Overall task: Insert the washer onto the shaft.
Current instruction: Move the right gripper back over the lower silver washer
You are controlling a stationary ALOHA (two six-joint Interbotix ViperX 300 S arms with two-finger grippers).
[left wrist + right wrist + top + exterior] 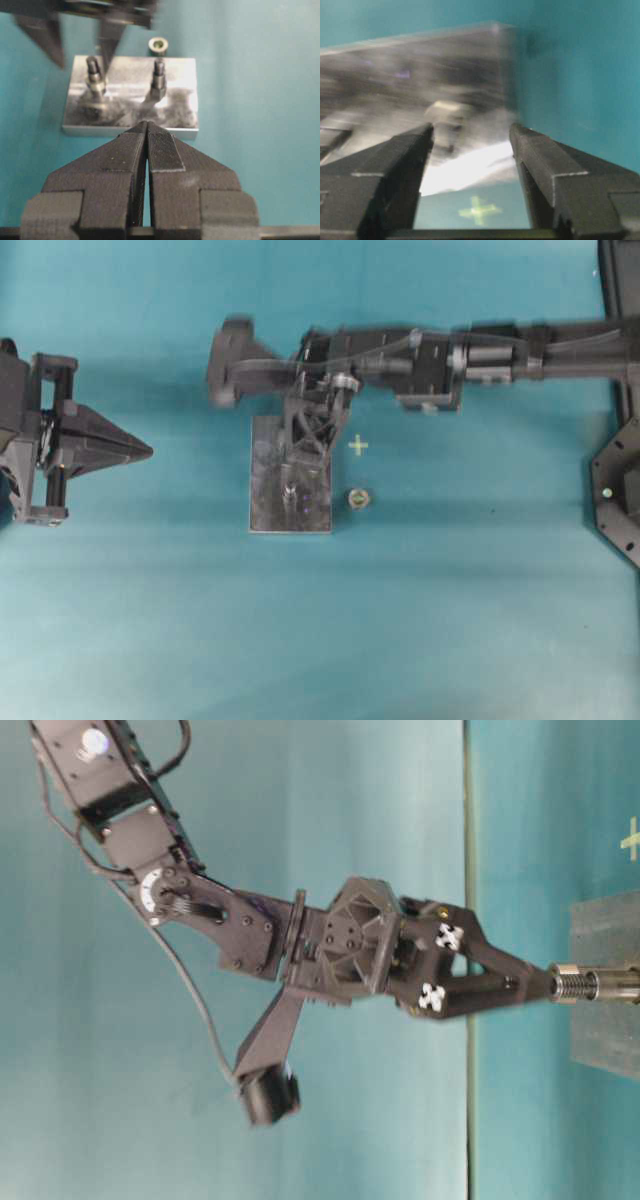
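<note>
The silver washer (358, 499) beside the plate shows pale green through its hole. I expect it to uncover a hidden cross mark when I lift it.
A metal plate (265, 502) carries two upright shafts. In the left wrist view the left-hand shaft (93, 66) has a silvery washer (96, 86) round it, low on the shaft. The table-level view shows the same washer (565, 983) on the shaft (612, 984), just beyond my right fingertips. My right gripper (82, 62) points down over this shaft and is open, its fingers apart with nothing between them (470, 132). My left gripper (146, 125) is shut and empty, well to the left of the plate (148, 451).
The second shaft (158, 75) has a hex base. A small metal ring (358, 499) lies on the teal table just right of the plate, with a pale green cross mark (358, 446) near it. The right arm (470, 355) stretches across the table's far side.
</note>
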